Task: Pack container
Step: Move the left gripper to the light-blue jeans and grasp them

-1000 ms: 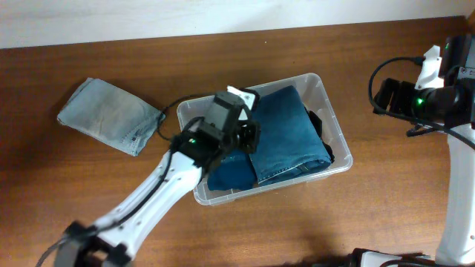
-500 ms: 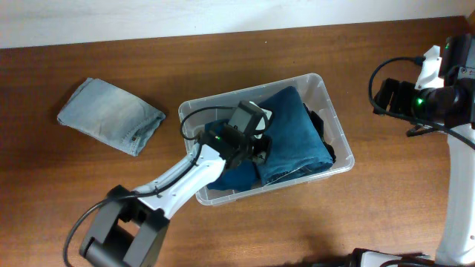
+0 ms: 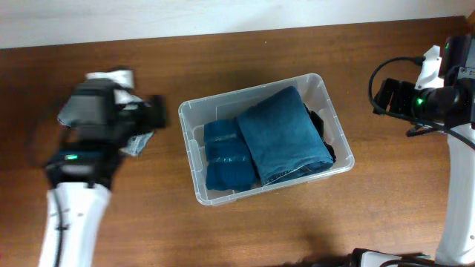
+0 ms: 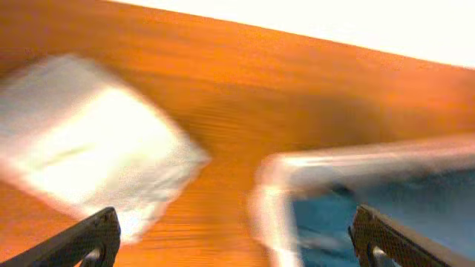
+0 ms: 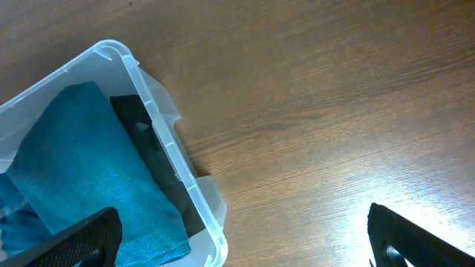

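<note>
The pale folded garment (image 4: pixel 100 148) lies clear of the container, so my open left gripper continues to go to the garment's long edge (image 3: pixel 64 115) nearest my base and closes there.
The clear container (image 3: pixel 252 85) stands mid-table. Inside lie a large folded blue garment (image 3: pixel 286 133), a smaller darker blue one (image 3: pixel 226 156) beside it, and a black item (image 3: pixel 320 126) along the right wall. My left gripper (image 3: pixel 152 110) is open and empty, blurred, hovering left of the container over a pale folded denim garment (image 3: pixel 138 143) that the arm mostly hides. In the left wrist view the pale garment (image 4: pixel 89 141) and the container rim (image 4: pixel 274 185) show between the spread left gripper (image 4: pixel 237 237). My right gripper (image 3: pixel 386 96) stands open over bare table (image 5: pixel 245 241), right of the container (image 5: pixel 159 133).
The wooden table (image 3: pixel 297 230) ends at a pale wall (image 3: pixel 223 15) along the back. The right arm's base and cables (image 3: pixel 456 148) stand at the right edge. The left arm (image 3: pixel 70 215) stretches from the lower left.
My left gripper opened, left the smaller blue garment in the container, and swung out to the left over the pale denim. The right arm has not moved.
</note>
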`<action>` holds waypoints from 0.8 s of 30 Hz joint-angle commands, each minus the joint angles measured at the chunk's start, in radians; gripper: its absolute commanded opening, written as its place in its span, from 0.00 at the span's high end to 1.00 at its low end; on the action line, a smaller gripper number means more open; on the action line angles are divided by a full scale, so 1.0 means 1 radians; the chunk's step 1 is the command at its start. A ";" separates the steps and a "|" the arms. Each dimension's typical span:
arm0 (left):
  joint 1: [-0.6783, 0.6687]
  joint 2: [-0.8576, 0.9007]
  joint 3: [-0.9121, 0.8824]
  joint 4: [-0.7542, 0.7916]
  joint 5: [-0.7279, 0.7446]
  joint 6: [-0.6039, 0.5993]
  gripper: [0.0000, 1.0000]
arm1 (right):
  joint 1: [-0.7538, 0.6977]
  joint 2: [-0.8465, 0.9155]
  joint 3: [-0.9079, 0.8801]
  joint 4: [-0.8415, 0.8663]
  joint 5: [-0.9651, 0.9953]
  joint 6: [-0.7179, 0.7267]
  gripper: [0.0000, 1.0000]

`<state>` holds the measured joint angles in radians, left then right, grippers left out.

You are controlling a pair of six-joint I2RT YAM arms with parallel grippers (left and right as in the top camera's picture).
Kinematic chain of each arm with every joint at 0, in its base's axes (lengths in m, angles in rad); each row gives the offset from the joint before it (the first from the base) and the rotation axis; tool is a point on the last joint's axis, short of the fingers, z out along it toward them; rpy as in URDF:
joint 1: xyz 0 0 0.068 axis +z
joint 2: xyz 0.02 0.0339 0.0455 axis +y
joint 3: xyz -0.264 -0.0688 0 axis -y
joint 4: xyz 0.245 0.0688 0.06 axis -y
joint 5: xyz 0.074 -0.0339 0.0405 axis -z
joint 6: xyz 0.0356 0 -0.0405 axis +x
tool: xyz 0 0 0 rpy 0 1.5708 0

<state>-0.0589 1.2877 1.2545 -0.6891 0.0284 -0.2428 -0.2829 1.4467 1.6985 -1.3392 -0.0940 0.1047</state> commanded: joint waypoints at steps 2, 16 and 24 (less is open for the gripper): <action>0.229 0.080 -0.039 -0.015 0.097 -0.054 0.01 | -0.005 0.000 0.003 0.000 0.012 0.005 0.02; 0.553 0.553 -0.094 0.272 0.473 -0.164 0.01 | -0.005 0.000 0.003 -0.001 0.012 0.005 0.01; 0.551 0.732 -0.094 0.426 0.554 -0.187 0.01 | -0.005 0.000 0.003 0.000 0.013 0.005 0.02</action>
<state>0.4904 1.9480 1.1637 -0.2890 0.5030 -0.4072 -0.2829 1.4467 1.6985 -1.3392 -0.0940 0.1047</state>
